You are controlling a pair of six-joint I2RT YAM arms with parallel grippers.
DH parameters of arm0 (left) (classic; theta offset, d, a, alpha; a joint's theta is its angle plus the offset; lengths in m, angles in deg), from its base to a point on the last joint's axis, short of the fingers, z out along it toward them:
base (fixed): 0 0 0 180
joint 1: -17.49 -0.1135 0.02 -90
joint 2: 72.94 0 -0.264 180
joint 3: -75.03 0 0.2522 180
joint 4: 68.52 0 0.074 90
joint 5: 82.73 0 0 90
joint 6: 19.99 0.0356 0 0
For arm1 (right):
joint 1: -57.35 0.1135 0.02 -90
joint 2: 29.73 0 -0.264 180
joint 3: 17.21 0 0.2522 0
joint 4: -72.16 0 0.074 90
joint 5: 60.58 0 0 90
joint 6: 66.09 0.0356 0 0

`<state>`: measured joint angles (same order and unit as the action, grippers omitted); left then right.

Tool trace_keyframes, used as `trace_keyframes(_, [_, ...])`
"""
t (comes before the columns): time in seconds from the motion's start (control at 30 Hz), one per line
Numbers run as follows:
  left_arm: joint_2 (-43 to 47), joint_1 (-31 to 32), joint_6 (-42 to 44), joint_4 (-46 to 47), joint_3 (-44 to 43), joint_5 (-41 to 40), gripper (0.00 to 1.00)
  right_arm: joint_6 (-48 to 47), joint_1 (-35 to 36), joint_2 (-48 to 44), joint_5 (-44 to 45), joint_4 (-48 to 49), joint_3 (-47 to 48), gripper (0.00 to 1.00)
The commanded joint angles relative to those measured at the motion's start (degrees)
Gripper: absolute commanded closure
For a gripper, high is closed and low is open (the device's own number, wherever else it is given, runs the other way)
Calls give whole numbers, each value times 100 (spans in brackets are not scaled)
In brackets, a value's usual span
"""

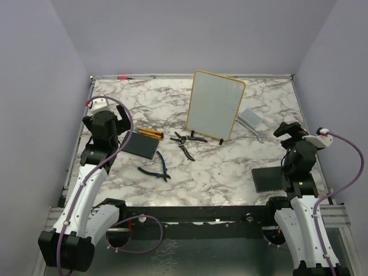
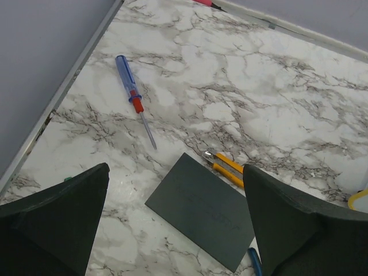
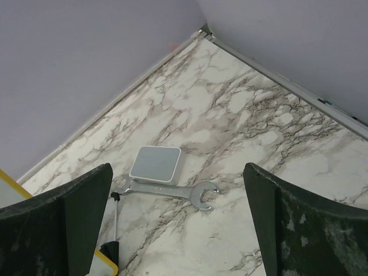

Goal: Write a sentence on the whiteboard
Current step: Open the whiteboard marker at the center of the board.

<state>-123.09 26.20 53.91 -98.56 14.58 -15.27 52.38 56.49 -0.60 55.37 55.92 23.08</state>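
Note:
I can see the green marker cap [image 2: 67,179] clear of the dark grey pad and blue screwdriver, so my left gripper should continue toward the cap and grasp it.
The whiteboard [image 1: 215,104] stands upright at the back centre of the marble table, leaning a little, with its yellow rim and black feet. Its face is blank; no teal-green sentence shows in any view. Its yellow corner also shows at the right edge of the left wrist view [image 2: 359,200] and at the lower left of the right wrist view [image 3: 106,267]. My left gripper [image 1: 107,119] is open and empty above a dark grey pad [image 2: 201,210]. My right gripper [image 1: 289,130] is open and empty, to the right of the board.
A blue screwdriver [image 2: 133,99] and a yellow utility knife [image 2: 227,167] lie near the left pad. Blue pliers [image 1: 156,168] and black pliers [image 1: 184,138] lie in front of the board. A grey-topped white block [image 3: 155,164] and a wrench [image 3: 172,191] lie right of it. A second dark pad [image 1: 267,179] is near right.

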Motion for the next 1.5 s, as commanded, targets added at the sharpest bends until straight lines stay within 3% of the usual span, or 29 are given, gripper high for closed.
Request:
trace_keyframes(0.0, [-138, -41, -61, -180, -111, -118, 1, -83, -19, -3, -34, -183, 108, 0])
trace_keyframes(0.23, [-116, -58, 61, -187, -32, -200, 1, -339, -19, 87, -522, -67, 105, 2])
trace_keyframes(0.47, [-612, -298, 211, -114, 60, 367, 1, -499, -19, 378, -935, -64, 204, 3])
trace_keyframes(0.67, [-1462, -2094, -307, 105, 78, 1347, 1, -469, -19, 639, -1224, 56, 217, 3])
trace_keyframes(0.8, [-2036, -3106, -620, 203, 92, 1519, 2, -443, -19, 775, -1307, 52, 257, 3])
trace_keyframes(1.03, [-3155, -3306, -478, -75, -26, 1531, 17, -404, -19, 1006, -1532, 87, 332, 3])
trace_keyframes(1.23, [-3647, -3324, -456, -112, -88, 1575, 27, -350, -19, 744, -1340, -22, 285, 3])
trace_keyframes(1.47, [-3982, -3341, -312, -238, -194, 1339, 47, -339, -19, 709, -1312, -9, 257, 3])
